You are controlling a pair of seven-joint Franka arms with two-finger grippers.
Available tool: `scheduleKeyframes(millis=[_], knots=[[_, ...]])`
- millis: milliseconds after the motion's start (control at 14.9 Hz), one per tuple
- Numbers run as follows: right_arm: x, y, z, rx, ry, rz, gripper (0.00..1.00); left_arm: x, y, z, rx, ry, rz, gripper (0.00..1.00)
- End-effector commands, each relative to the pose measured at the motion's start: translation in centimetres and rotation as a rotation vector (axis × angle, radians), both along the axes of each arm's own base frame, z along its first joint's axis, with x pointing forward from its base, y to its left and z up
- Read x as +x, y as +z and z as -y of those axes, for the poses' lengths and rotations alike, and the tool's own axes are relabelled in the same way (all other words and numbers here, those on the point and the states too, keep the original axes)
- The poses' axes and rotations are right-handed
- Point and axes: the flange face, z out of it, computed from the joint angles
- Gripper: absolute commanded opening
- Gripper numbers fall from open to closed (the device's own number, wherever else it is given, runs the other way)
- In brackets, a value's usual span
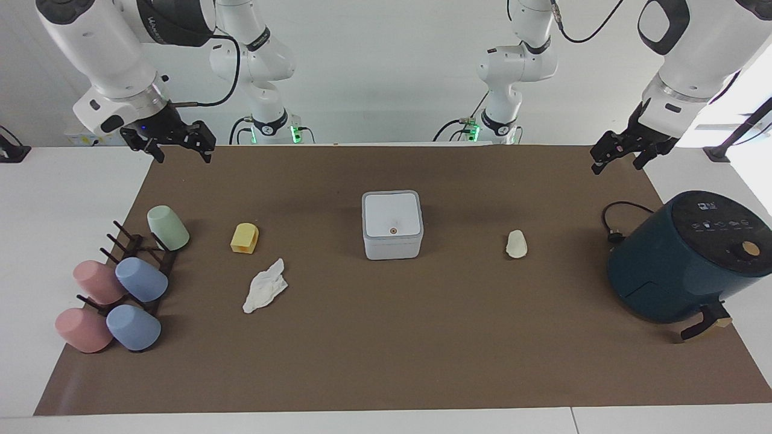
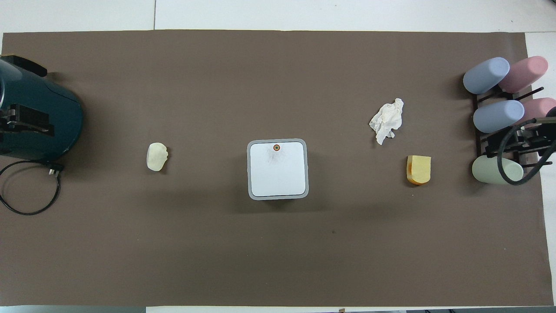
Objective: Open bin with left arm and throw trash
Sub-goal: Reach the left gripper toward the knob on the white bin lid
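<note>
I expect the white lid to swing up about its near edge when I open it, because the round button (image 2: 276,148) is at the white lid's far edge (image 2: 277,174).
The bin (image 1: 392,244) (image 2: 278,169), a small light-grey box, stands mid-table with its white lid (image 1: 391,214) down flat. The trash lies loose on the brown mat. A crumpled white tissue (image 1: 264,293) (image 2: 387,119) and a yellow chunk (image 1: 244,238) (image 2: 418,169) lie toward the right arm's end. A cream lump (image 1: 516,244) (image 2: 156,156) lies toward the left arm's end. My left gripper (image 1: 616,167) hangs open and empty in the air above the air fryer's end of the table. My right gripper (image 1: 184,158) hangs open and empty above the cup rack's end.
A dark teal air fryer (image 1: 687,259) (image 2: 34,117) with its black cord (image 2: 26,191) fills the left arm's end. A dark rack (image 1: 136,253) holding several pastel cups (image 1: 142,279) (image 2: 497,115) stands at the right arm's end. The brown mat (image 1: 386,361) covers the table.
</note>
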Motion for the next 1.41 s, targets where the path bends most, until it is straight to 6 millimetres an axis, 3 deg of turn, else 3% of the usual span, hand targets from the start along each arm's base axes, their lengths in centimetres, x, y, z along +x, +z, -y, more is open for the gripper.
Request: scheduleKeyframes(millis=[0,401,535,602,803,870,1138,1338], knots=[[0.1,0.5,0.1,0.023,-0.005,0.0,1.0,-0.5,0.2,0.3,-0.005,-0.003,-0.004,1.0],[0.1,0.5,0.1,0.022,-0.005,0.002,1.0,-0.9,0.0,-0.1,-0.004,0.003,-0.021,1.0],[0.1,0.5,0.1,0.022,-0.005,0.002,1.0,-0.6,0.1,0.7,-0.005,0.0,0.001,1.0],[0.1,0.5,0.1,0.022,-0.005,0.0,1.0,-0.5,0.0,1.8,-0.005,-0.018,0.01,0.9],[0.1,0.5,0.1,0.022,-0.005,0.0,1.0,-0.8,-0.5,6.8,-0.011,-0.044,0.054,0.07],[0.1,0.5,0.1,0.022,-0.005,0.0,1.0,-1.0,-0.9,9.0,-0.015,-0.058,0.075,0.0],[0.1,0.4,0.0,0.022,-0.004,0.0,1.0,-2.6,-2.2,17.6,-0.05,-0.18,0.185,0.0],[0.1,0.4,-0.1,0.022,-0.002,0.0,1.0,-4.2,-5.0,23.6,-0.081,-0.221,0.228,0.0]])
